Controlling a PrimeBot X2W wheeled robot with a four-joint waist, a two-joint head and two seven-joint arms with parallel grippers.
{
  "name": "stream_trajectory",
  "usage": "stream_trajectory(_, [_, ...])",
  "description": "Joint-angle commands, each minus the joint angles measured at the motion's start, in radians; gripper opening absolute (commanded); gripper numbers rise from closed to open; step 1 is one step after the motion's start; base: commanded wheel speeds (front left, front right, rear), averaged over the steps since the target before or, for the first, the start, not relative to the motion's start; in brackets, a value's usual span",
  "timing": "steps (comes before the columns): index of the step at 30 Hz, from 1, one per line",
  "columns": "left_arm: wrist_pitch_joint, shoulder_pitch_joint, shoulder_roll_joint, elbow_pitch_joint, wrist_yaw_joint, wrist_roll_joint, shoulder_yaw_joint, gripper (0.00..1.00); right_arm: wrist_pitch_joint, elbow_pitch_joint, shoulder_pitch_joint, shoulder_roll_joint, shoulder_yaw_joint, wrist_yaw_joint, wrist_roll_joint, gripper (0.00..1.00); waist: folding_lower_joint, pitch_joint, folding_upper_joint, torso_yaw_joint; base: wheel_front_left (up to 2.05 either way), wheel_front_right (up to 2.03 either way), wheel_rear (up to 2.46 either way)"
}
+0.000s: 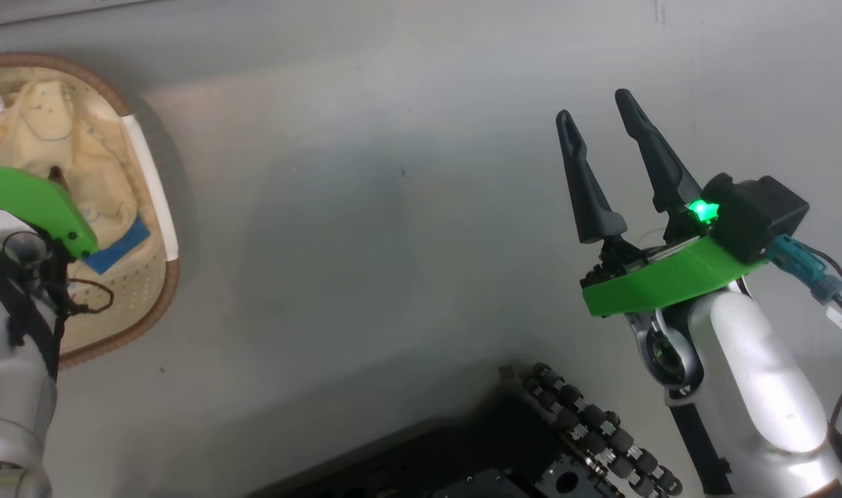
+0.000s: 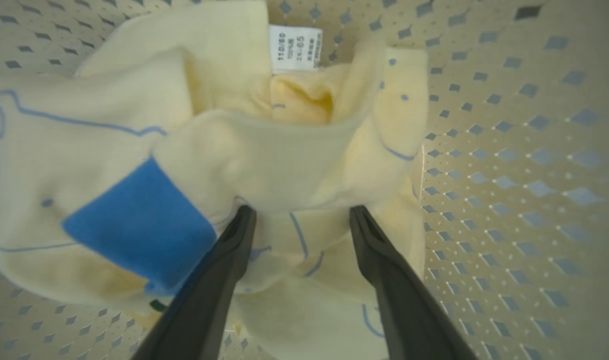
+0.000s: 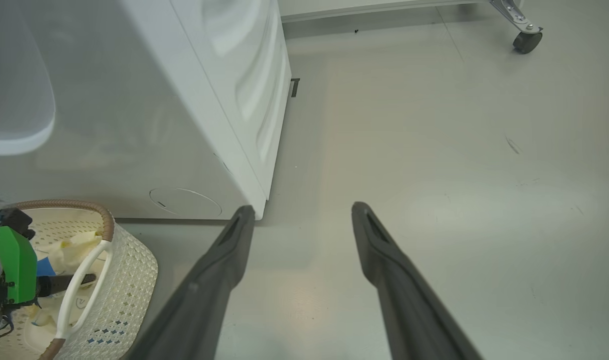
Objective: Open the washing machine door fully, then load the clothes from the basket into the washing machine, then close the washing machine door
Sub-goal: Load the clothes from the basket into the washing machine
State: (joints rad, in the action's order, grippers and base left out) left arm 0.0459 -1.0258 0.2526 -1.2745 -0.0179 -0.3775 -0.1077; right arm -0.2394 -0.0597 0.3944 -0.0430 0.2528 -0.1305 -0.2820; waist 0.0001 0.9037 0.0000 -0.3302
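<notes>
I expect the clothes (image 1: 86,158) to trail back into the basket when I carry the fold of cream cloth up, because the fold runs on into loose overlapping layers (image 2: 311,279).
The basket (image 1: 165,290) stands on the floor at the far left of the head view, with the cream clothes (image 1: 61,138) and their blue patch inside. My left gripper (image 2: 302,212) reaches down into it and is open, its two tips against a fold of the clothes (image 2: 264,145) with nothing clamped. My right gripper (image 1: 594,107) hangs open over bare floor to the right, holding nothing. In the right wrist view the white washing machine (image 3: 224,75) stands behind the basket (image 3: 129,280). A blurred pale rounded shape at that view's upper left may be the washing machine door; I cannot tell.
The robot's black base with its roller wheel (image 1: 587,429) sits at the bottom of the head view. A caster wheel (image 3: 524,41) of some frame stands far off. Grey floor (image 1: 393,242) lies between basket and right arm.
</notes>
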Motion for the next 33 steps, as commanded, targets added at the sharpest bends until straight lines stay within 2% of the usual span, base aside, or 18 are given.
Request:
stream_trajectory(1, [0.008,0.007,0.050,0.002,-0.020,-0.007,0.018,1.00,-0.011,0.020,-0.013,-0.008,0.021,0.000,-0.011,1.00,-0.0001,0.021,0.0000,-0.010,0.00,0.00,0.00])
stream_trajectory(6, [0.025,-0.004,0.063,-0.002,-0.060,-0.005,0.015,0.99,-0.015,0.021,-0.008,-0.008,0.030,0.000,-0.016,1.00,-0.0001,0.038,0.0000,-0.019,0.00,0.00,0.00])
stream_trajectory(7, [0.025,-0.006,0.066,-0.003,-0.069,-0.001,0.011,0.69,-0.016,0.021,-0.007,-0.008,0.031,0.000,-0.017,1.00,-0.0001,0.040,0.0000,-0.021,0.00,0.00,0.00])
stream_trajectory(8, [0.026,-0.008,0.067,-0.003,-0.079,-0.003,0.012,0.43,-0.017,0.021,-0.007,-0.008,0.031,0.000,-0.017,1.00,-0.0001,0.042,0.0000,-0.022,0.00,0.00,0.00])
stream_trajectory(9, [0.025,-0.010,0.069,-0.004,-0.087,-0.005,0.014,0.06,-0.018,0.021,-0.008,-0.008,0.029,0.000,-0.017,1.00,-0.0001,0.044,0.0000,-0.023,0.00,0.00,0.00])
stream_trajectory(10, [0.022,-0.011,0.069,-0.004,-0.093,-0.007,0.014,0.00,-0.018,0.021,-0.008,-0.008,0.027,0.000,-0.018,1.00,-0.0001,0.046,0.0000,-0.023,0.00,0.00,0.00])
stream_trajectory(17, [0.007,0.004,0.056,-0.007,-0.092,-0.026,0.019,0.00,-0.020,0.016,-0.011,-0.007,0.017,0.000,-0.015,1.00,-0.0001,0.035,0.0000,-0.008,0.00,0.00,0.00])
stream_trajectory(33, [-0.167,0.071,-0.030,-0.006,-0.063,-0.045,-0.001,0.00,0.008,0.038,-0.053,-0.030,-0.026,0.000,0.030,1.00,-0.0001,-0.099,0.0000,0.097,0.00,0.00,0.00])
